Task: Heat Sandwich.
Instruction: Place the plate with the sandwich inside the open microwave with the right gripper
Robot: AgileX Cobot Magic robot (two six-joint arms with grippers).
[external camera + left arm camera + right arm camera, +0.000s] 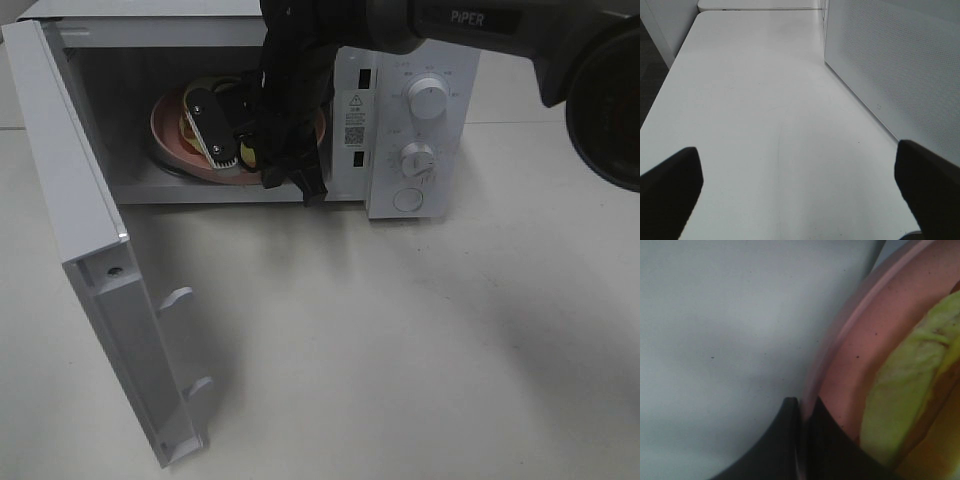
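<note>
I keep moving the pink plate (pixel 167 139) gently in and down with my right gripper until it sits on the microwave's bottom (pixel 141 176), because the plate fits within the open microwave's opening.
The sandwich (pixel 910 390), pale yellow-green with orange-brown beneath, lies on a round pink plate (pixel 860 340) inside the open microwave (pixel 410 120). My right gripper (pixel 802 407) reaches into the cavity and is shut on the plate's rim. In the exterior high view the right gripper (pixel 215 125) and its black arm cover most of the plate (pixel 165 135); only bits of the sandwich (pixel 186 125) show. My left gripper (pixel 800 190) is open over bare table, nothing between its fingers (pixel 670 185), beside the microwave's perforated side wall (pixel 890 65).
The microwave door (pixel 90 260) swings wide open to the left, jutting toward the front of the table. Two knobs and a button sit on the control panel (pixel 428 100). The white table (pixel 400 340) stretches in front.
</note>
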